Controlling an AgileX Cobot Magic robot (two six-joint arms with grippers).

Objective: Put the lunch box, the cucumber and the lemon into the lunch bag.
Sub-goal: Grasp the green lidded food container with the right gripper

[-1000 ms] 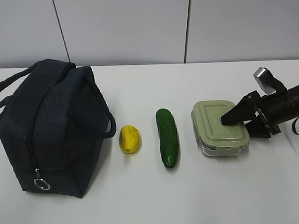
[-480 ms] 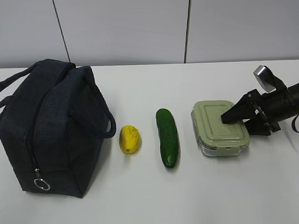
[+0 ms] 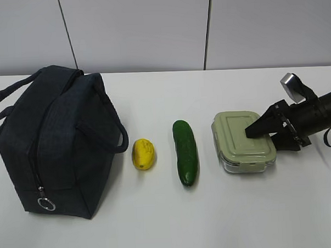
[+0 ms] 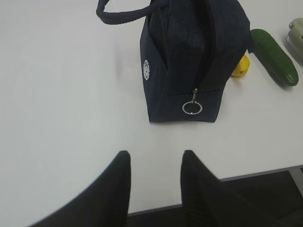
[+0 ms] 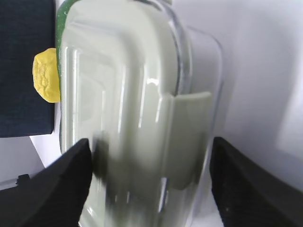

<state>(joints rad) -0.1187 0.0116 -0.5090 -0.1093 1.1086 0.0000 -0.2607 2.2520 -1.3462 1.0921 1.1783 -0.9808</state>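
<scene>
The sage-green lid's flap is folded down over the clear side, so I expect the lunch box to stay closed when the robot lifts and tilts it.
The lunch box, clear with a sage-green lid, sits on the white table at the right. My right gripper is open at its right end. In the right wrist view the box fills the gap between the wide-set fingers; the left finger overlaps the lid and the right one stands just off the side. The cucumber and lemon lie left of the box. The navy lunch bag stands at far left, zipper ring at its front. My left gripper is open and empty, short of the bag.
A pale panelled wall runs behind the table. The table's front edge lies just under my left fingers. Bare table surface lies in front of the row of objects.
The right arm has shifted very slightly at the lunch box; the box, cucumber, lemon and bag have not moved.
</scene>
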